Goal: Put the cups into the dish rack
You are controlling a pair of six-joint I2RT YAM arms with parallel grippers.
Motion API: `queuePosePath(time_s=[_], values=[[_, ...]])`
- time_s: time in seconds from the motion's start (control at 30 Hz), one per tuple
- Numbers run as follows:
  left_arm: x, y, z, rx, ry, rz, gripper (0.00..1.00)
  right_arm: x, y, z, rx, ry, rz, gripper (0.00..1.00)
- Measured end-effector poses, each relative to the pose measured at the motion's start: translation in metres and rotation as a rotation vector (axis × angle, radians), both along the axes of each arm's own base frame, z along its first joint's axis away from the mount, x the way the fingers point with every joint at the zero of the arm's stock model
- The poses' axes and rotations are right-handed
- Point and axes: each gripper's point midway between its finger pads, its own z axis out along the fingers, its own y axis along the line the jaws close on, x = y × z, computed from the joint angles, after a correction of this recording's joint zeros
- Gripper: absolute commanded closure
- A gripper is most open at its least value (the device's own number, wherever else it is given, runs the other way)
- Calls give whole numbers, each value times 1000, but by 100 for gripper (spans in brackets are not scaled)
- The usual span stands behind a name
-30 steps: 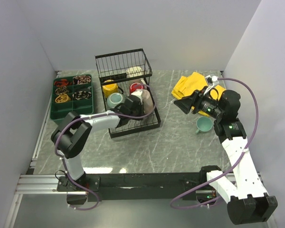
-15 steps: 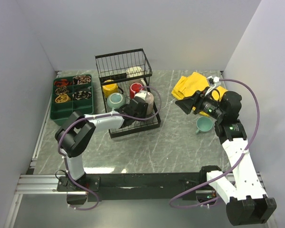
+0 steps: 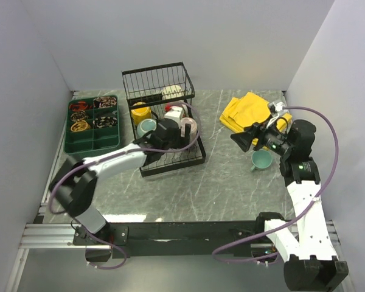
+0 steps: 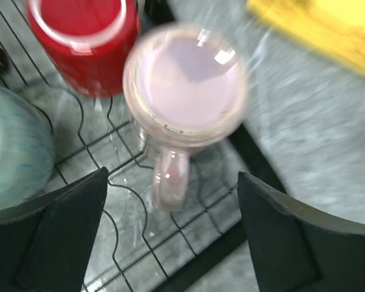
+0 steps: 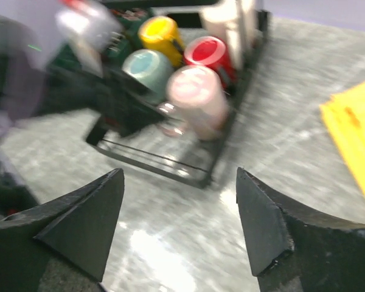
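Note:
The small teal cup [image 3: 262, 159] is far from my left gripper, so my right gripper should pass it over for the free spot [image 3: 167, 159] next to the pinkish-beige cup.
The black wire dish rack [image 3: 170, 168] stands left of centre on the table. In it stand a yellow cup [image 3: 140, 112], a red cup [image 3: 174, 112], a teal cup [image 3: 147, 127] and a pinkish-beige cup [image 3: 190, 126]; a cream cup [image 3: 172, 92] is in its tall basket. My left gripper [image 3: 179, 131] is open just to the front left of the pinkish-beige cup [image 4: 185, 91], its handle [image 4: 169, 182] between the spread fingers, just released. A small teal cup [image 3: 261, 159] stands on the table at the right. My right gripper [image 3: 238, 139] hovers open and empty to the upper left of it.
A yellow cloth [image 3: 246, 109] lies at the back right, partly under my right arm. A dark green compartment tray [image 3: 91, 125] sits at the left wall. White walls close in the table on three sides.
My left gripper has opened and let go of the pinkish-beige cup, which now stands in the rack beside the red cup. My right gripper has shifted slightly right and widened a little.

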Motion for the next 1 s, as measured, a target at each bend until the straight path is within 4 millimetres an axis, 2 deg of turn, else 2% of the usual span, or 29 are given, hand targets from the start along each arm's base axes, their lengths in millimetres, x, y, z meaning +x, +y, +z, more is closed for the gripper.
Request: queuePosePath(time_s=[0.07,0.1,0.2,0.37,0.5,0.67,0.83,1.0], values=[[-6,4,27,-48,-40,-2,1,2,-14,-10,-40,11,-31,16],[-8,6,38,-70,-59,-2,3,3,-22,-16,-57,26,-49,16],[-21,18,70,-135,-110,4,4,9,-52,-44,-119,109,-119,14],[-48,45,100,-220,-155,16,4,13,-101,-98,-211,286,-203,13],[-72,71,110,-300,-154,26,4,14,-136,-129,-304,381,-283,14],[-98,101,112,-405,-138,47,4,18,-168,-160,-405,484,-374,22],[-124,111,110,-496,-102,35,4,24,-194,-198,-458,619,-445,31],[-146,116,109,-604,-72,30,4,27,-201,-237,-452,757,-439,38]])
